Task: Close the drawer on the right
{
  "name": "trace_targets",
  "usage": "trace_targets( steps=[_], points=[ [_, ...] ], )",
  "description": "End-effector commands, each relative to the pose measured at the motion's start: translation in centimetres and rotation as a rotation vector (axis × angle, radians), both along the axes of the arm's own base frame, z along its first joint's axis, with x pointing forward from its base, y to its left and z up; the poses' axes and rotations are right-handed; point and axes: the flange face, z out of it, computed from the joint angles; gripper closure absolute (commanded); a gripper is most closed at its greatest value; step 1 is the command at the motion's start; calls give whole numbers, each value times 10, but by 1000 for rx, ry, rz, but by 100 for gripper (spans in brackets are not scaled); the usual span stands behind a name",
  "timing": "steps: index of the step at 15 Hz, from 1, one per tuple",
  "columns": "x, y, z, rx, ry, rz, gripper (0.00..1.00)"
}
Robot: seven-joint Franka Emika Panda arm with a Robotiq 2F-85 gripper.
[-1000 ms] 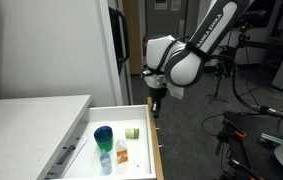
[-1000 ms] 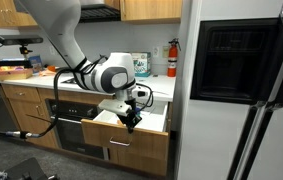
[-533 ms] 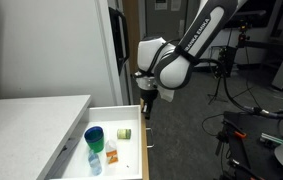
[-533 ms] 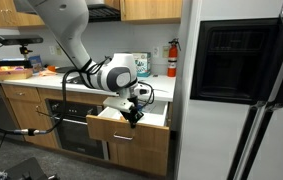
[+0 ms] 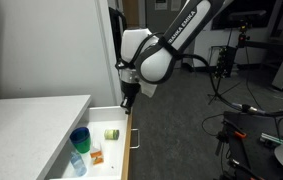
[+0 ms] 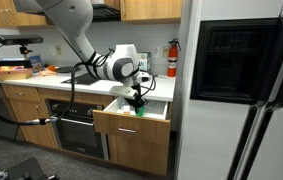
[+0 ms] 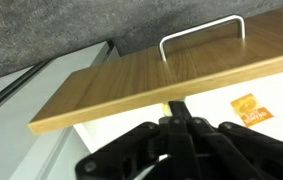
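The drawer's white interior [image 7: 131, 122] is under my gripper's fingers, behind the front panel's top edge. I should back out past that edge and push the panel's front side [image 6: 146, 130].
The drawer [image 5: 118, 160] stands partly open below the white countertop, its tan wood front panel [image 6: 131, 124] facing the room. In the wrist view the panel [image 7: 151, 75] and its silver bar handle [image 7: 202, 34] lie just beyond my fingertips. My gripper [image 5: 128, 103] is shut with nothing in it. Its tip rests at the panel's top edge in both exterior views [image 6: 136, 103] and over the white interior in the wrist view [image 7: 178, 108]. Inside the drawer lie a blue cup [image 5: 79, 138], a small green item [image 5: 111, 133] and an orange packet [image 7: 246, 105].
The white countertop [image 5: 31, 115] runs along the drawer's left side. A tall white refrigerator [image 6: 236, 80] stands right of the cabinet. An oven [image 6: 81, 130] sits beside the drawer. Cables and equipment [image 5: 261, 130] lie on the floor further out.
The drawer has slid inward, its front panel now closer to the cabinet. My shut gripper moved along with the panel's edge in the same direction.
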Motion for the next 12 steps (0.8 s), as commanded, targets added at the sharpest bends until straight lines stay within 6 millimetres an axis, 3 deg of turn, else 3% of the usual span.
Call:
trace_targets(
  steps=[1,9,12],
  points=[
    [21,20,5,29,-10,4,100],
    [-8,11,10,-7,163,-2,100],
    [-13,9,-5,-14,163,-6,100]
  ],
)
